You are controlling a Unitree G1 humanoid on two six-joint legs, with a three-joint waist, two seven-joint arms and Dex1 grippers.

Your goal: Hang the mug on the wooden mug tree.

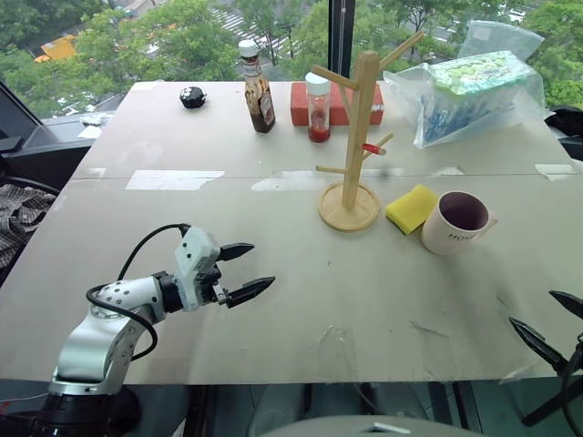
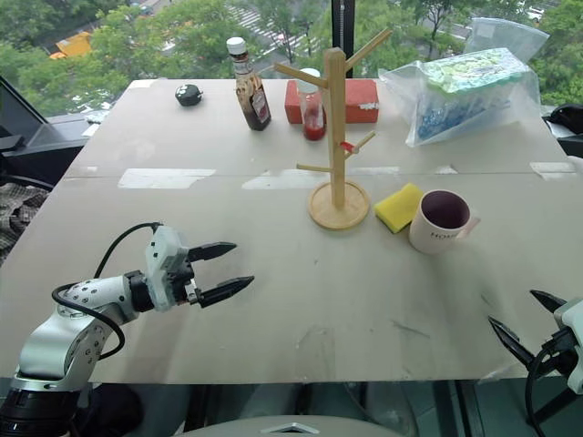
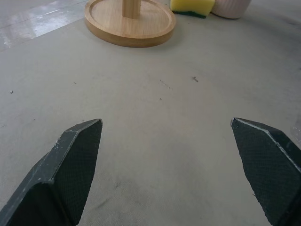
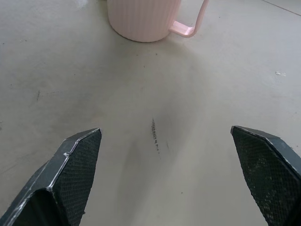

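Observation:
My gripper will leave the pale pink mug (image 1: 452,226) hanging tipped sideways when it slips the mug onto the red-tipped peg, because the handle (image 1: 490,224) sticks out from the mug's side.
The pale pink mug (image 1: 455,223) with a maroon inside stands upright right of centre on the table, its handle turned to the right; its ribbed wall (image 4: 141,19) rises ahead of my right gripper. The wooden mug tree (image 1: 353,137) stands just left of it on a round base (image 3: 129,23), one peg tipped red. My left gripper (image 1: 246,271) hovers open and empty over the near left of the table, pointing toward the tree. At the near right edge my right gripper (image 1: 548,323) is open and empty, well short of the mug.
A yellow sponge (image 1: 411,208) lies between tree base and mug. Behind the tree stand a brown sauce bottle (image 1: 256,87), a red-filled jar (image 1: 318,107), a red block (image 1: 301,103) and a plastic bag (image 1: 474,86). A small dark object (image 1: 192,96) sits far left.

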